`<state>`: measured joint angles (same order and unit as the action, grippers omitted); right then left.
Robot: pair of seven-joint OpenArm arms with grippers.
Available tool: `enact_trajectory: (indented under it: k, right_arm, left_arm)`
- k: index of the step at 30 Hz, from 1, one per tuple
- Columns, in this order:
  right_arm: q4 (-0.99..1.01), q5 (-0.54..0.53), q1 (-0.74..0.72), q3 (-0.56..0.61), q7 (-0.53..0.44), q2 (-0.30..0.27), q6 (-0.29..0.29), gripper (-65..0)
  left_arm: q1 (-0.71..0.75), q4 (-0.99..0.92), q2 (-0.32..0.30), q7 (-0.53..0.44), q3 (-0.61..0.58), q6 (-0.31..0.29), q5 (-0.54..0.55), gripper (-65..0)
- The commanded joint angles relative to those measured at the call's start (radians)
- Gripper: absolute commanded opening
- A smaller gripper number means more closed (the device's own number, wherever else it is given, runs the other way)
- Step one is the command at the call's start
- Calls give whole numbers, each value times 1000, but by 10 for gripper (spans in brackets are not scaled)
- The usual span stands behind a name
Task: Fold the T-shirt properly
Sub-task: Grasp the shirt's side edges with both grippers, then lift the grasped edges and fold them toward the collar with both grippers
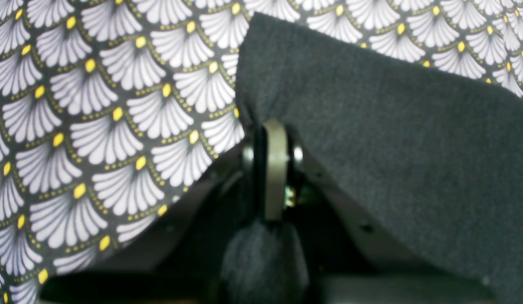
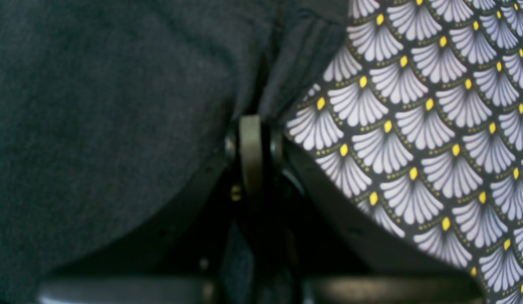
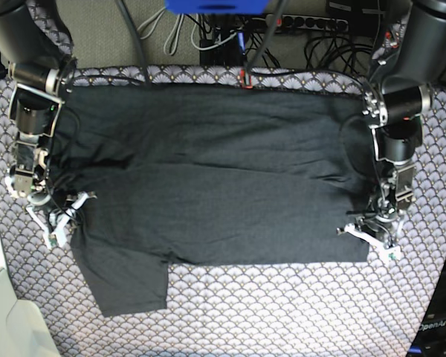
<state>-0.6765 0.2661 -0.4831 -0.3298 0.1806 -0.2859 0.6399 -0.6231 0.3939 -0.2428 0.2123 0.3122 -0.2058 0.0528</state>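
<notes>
The T-shirt's front edge (image 3: pixel 282 261) lies flat past the robot's grippers, so next the left gripper moves its pinch back together with the right gripper toward the rear edge (image 3: pixel 312 95).
The dark charcoal T-shirt (image 3: pixel 208 178) lies spread wide on the table, plain side up, with one sleeve (image 3: pixel 126 282) hanging toward the front left. My left gripper (image 3: pixel 369 236) is at the shirt's left edge. In the left wrist view it (image 1: pixel 270 126) is shut on a pinch of the shirt's edge (image 1: pixel 392 126). My right gripper (image 3: pixel 59 219) is at the shirt's right edge. In the right wrist view it (image 2: pixel 252 120) is shut on a fold of the shirt (image 2: pixel 96 105). No graphic shows.
The grey scallop-patterned cloth (image 3: pixel 282 312) covers the table under the shirt and also shows in the left wrist view (image 1: pixel 96 126) and the right wrist view (image 2: pixel 434 126). Cables and a power strip (image 3: pixel 305 30) lie behind the table. A white object (image 3: pixel 0 312) stands at the front left.
</notes>
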Motion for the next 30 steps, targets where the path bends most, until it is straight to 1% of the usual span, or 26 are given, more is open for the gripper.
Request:
enact_trajectory:
  k: [1,4,6,7,10,12,13,16,19,22,28,30]
  right_arm:
    - [-16,-4,-22,-4,-10,-16,8,-650]
    - [-22,-11,-22,-4,-10,-16,8,-650]
    - [-28,-11,-24,-5,-10,-17,10,-650]
    - [-41,-11,-24,-5,-10,-17,10,-650]
    - [-59,-12,-15,-7,-10,-28,11,-650]
    - [-76,-21,4,-7,-10,-32,34,-650]
    - [-96,-40,14,-7,-10,-36,47,-650]
    - [-174,-101,77,-7,-10,-42,57,-650]
    - [-251,-135,125,-7,-10,-45,58,-650]
    - [-312,-199,168,-7,-10,-48,58,-650]
    - [-391,-328,238,-7,-6,-95,58,-650]
    - [-412,-377,257,-7,26,-111,58,-650]
  left_arm:
    - [-19,9,-2,25,-2,-5,-1,-643]
    - [-24,17,-3,26,-2,-5,-1,-647]
    - [-21,67,-3,31,-2,-5,-1,-647]
    - [-17,102,-5,54,-2,-5,-1,-647]
    - [-14,213,-7,163,0,-5,-1,-647]
    - [4,276,-7,200,0,-5,-1,-647]
    - [16,307,-7,209,0,-5,-1,-647]
    - [44,362,-7,241,0,-5,-1,-647]
    - [49,380,-3,249,0,-5,-1,-647]
    - [65,382,-5,249,0,-5,-1,-647]
    - [104,383,-5,249,2,-5,-1,-647]
    - [121,411,-5,249,2,-5,-1,-647]
